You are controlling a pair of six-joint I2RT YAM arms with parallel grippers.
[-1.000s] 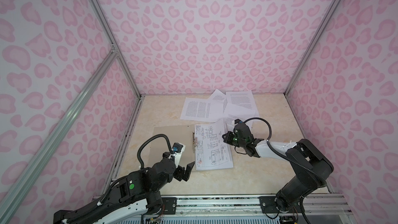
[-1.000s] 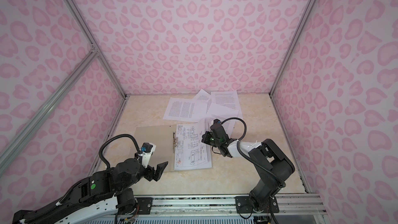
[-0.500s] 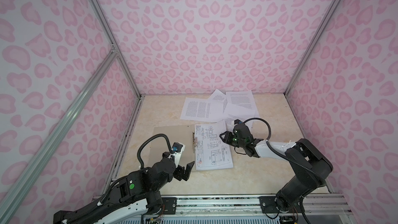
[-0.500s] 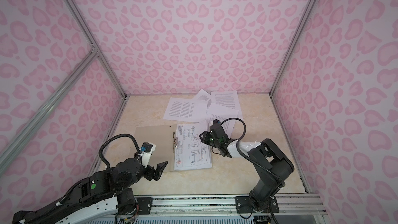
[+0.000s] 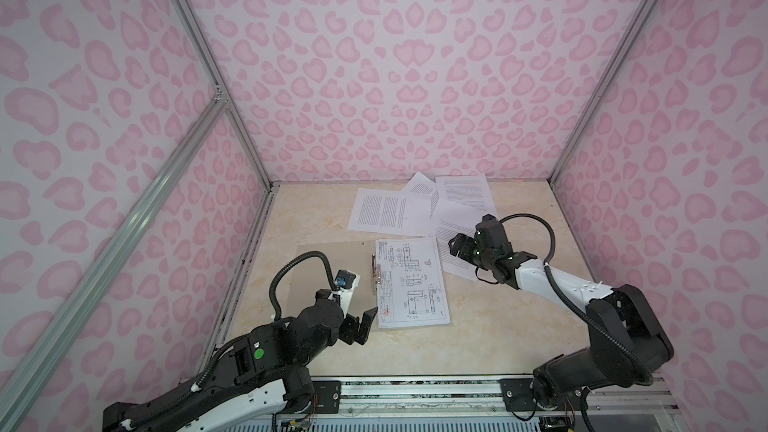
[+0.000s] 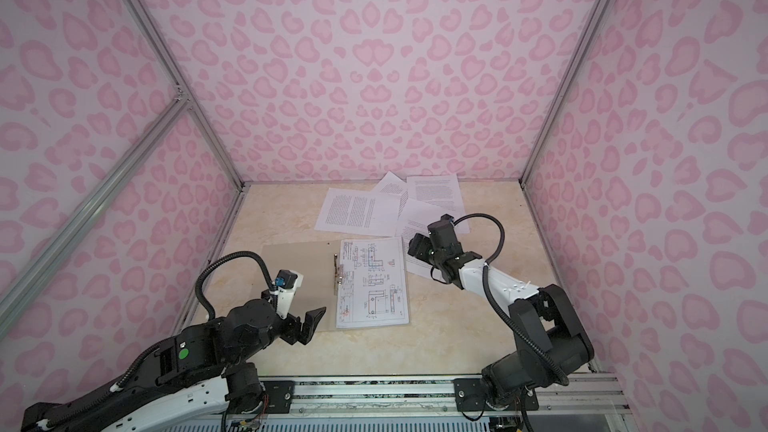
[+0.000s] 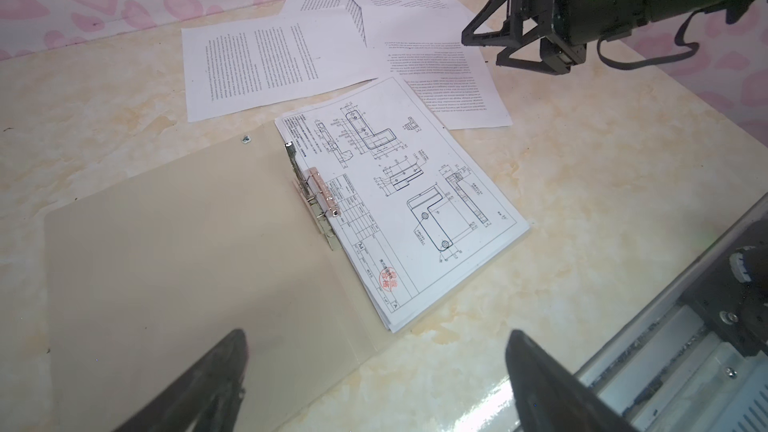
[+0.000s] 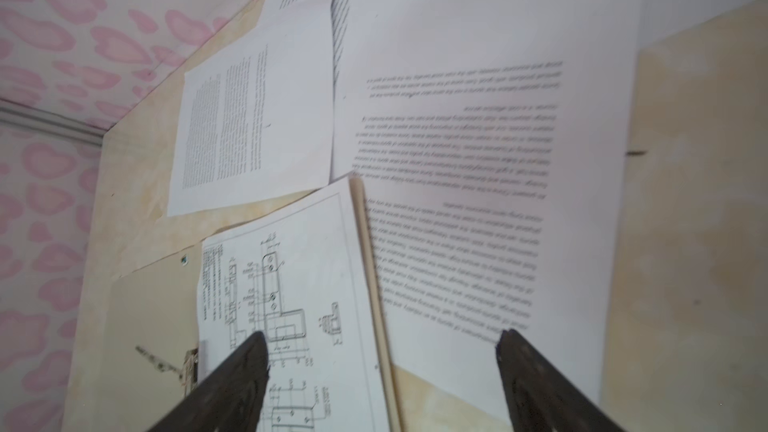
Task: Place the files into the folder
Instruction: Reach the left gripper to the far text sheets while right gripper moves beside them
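Note:
The text sheet next to the folder has its outer edge (image 8: 624,184) free. I should keep moving my right gripper toward that edge (image 8: 640,40) until its fingers can close there.
The folder (image 5: 328,272) lies open on the table, its beige left flap bare and its metal clip (image 7: 320,197) at the spine. On its right half rests a sheet with a line drawing (image 5: 409,284), atop a thin stack. More files lie loose behind: a two-column sheet (image 5: 386,211), a text sheet (image 5: 463,193) and another text sheet (image 5: 453,238) beside the folder. My right gripper (image 5: 455,245) hovers open over that sheet and the folder's right edge (image 8: 370,268), holding nothing. My left gripper (image 5: 361,326) stands open at the folder's near edge, empty.
Pink patterned walls enclose the cream marbled table (image 5: 498,326) on three sides. A metal rail (image 5: 415,384) runs along the front edge. A small screw (image 7: 246,139) sits by the folder's far corner.
My right gripper has gone from shut to open above the folder's right edge and moved up and to the right. The left arm has risen slightly.

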